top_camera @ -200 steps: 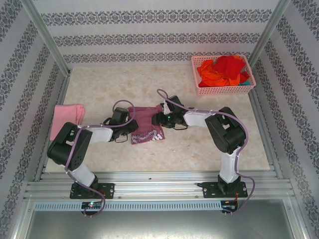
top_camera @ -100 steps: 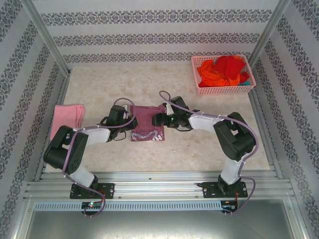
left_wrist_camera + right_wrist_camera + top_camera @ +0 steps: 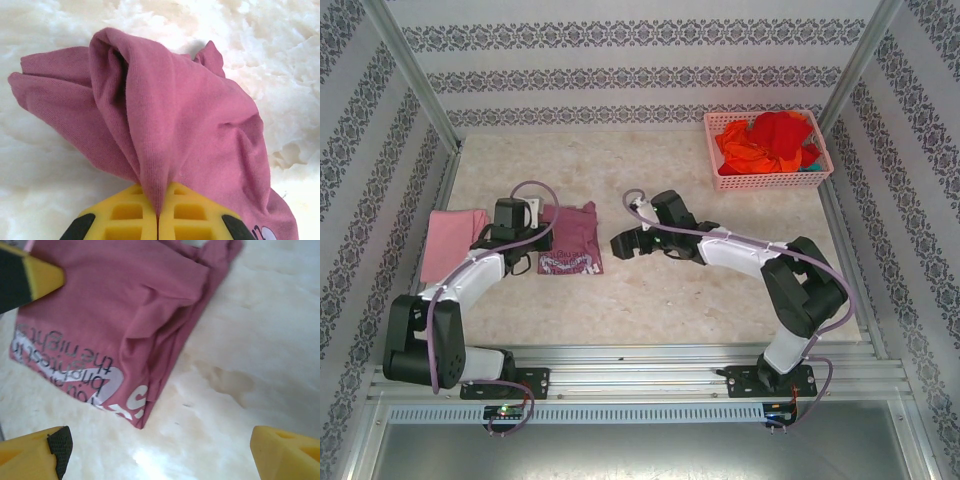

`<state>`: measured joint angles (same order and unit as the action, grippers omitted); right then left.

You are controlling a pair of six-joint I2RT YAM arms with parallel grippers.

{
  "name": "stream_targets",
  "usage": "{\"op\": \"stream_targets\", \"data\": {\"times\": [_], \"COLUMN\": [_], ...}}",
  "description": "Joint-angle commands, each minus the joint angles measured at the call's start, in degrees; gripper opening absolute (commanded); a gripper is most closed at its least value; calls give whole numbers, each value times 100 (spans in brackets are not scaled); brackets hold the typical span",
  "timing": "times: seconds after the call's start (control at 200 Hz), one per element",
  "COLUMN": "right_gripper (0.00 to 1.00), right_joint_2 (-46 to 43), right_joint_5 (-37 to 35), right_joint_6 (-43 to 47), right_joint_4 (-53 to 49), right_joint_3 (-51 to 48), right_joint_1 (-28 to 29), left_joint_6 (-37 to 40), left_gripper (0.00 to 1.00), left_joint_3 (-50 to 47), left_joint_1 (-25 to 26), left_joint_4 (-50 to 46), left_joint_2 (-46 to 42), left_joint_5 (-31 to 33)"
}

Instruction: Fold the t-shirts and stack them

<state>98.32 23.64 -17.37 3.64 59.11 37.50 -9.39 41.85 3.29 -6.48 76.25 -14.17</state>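
My left gripper should keep carrying the folded maroon t-shirt (image 3: 575, 236) across, held by its edge nearest the light pink t-shirt (image 3: 444, 246), until it lies on top.
The folded dusty maroon t-shirt (image 3: 572, 238) lies left of the table's middle, its white lettering toward the near side. My left gripper (image 3: 538, 240) is shut on the cloth at its left edge; in the left wrist view the yellow fingertips (image 3: 145, 205) pinch a ridge of the maroon t-shirt (image 3: 190, 115), and the left gripper (image 3: 158, 202) has no gap. My right gripper (image 3: 620, 244) stands open just right of the shirt, apart from it. In the right wrist view the maroon t-shirt (image 3: 115, 315) lies ahead of the open right gripper (image 3: 160, 455). A folded light pink t-shirt (image 3: 455, 238) lies at the left edge.
A pink lattice basket (image 3: 720, 181) at the back right holds bright red t-shirts (image 3: 780, 133) and orange t-shirts (image 3: 733, 152). Metal frame rails run along the table's sides and near edge. Bare marble-look tabletop (image 3: 720, 300) spreads across the middle and right.
My left gripper has dragged the maroon t-shirt leftward, closer to the pink one. My right gripper has opened, let go of the shirt, and now stays to its right.
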Motion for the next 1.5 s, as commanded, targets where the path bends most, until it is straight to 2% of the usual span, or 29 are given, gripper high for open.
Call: {"op": "stream_targets", "data": {"times": [0.0, 0.13, 0.51, 0.779, 1.134, 1.499], "right_gripper": [92, 92, 92, 92, 92, 92], "right_joint_2": [113, 246, 510, 738, 875, 926], "right_joint_5": [295, 512, 1026, 1125, 1150, 1205], "right_joint_6": [492, 580, 717, 684, 546, 503], "right_joint_4": [294, 293, 89, 128, 286, 313], "right_joint_3": [318, 476, 896, 1048, 1024, 1026], "right_joint_1": [127, 153, 159, 98, -13, -28], "left_joint_6": [815, 1579, 3053, 4079, 4590, 4600], "left_gripper": [0, 0, 0, 0, 0, 0], "left_joint_3": [356, 642, 1375, 2315, 3269, 3637], "left_joint_1": [-224, -496, -1927, -2566, -3074, -3156], "left_joint_4": [-755, -1395, -2599, -3708, -4309, -4354], "left_joint_2": [-334, -474, -168, 414, 931, 936], "left_joint_5": [11, 230, -285, -410, 9, 243]}}
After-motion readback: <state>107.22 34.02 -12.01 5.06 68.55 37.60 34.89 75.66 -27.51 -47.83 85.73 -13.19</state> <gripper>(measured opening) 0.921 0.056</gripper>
